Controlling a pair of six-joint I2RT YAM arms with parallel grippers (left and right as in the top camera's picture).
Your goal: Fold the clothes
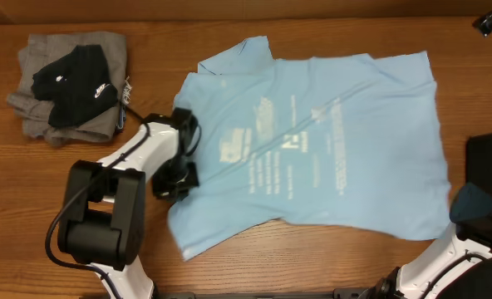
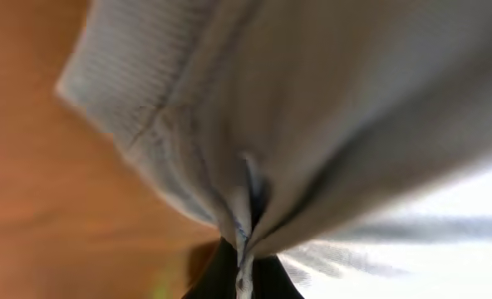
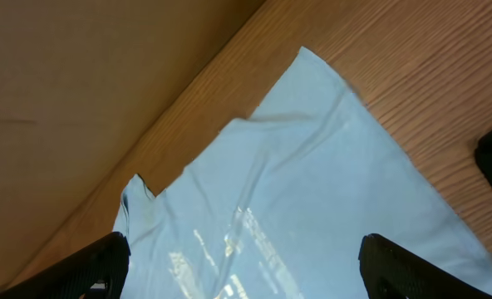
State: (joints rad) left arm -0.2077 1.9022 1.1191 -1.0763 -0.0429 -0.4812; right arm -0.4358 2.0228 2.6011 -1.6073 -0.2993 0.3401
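A slanting crease [image 1: 312, 119] goes across the T-shirt's print from the left gripper's pinch, so the robot's right gripper should grab the hem [image 1: 442, 149] and pull the T-shirt straight before folding.
A light blue T-shirt [image 1: 329, 149] with white print lies spread on the wooden table, its printed side up. My left gripper [image 1: 182, 166] sits at the shirt's left edge and is shut on a pinched fold of the fabric [image 2: 246, 249], which fills the left wrist view. My right gripper [image 3: 246, 266] is open and empty; its two dark fingertips frame the shirt [image 3: 312, 216] from above. In the overhead view the right arm [image 1: 479, 216] is at the right edge of the table, off the shirt.
A pile of folded clothes [image 1: 71, 83], grey with a black garment on top, lies at the back left. A dark cloth [image 1: 489, 158] lies at the right edge of the table. Bare wood [image 1: 312, 266] shows in front of the shirt.
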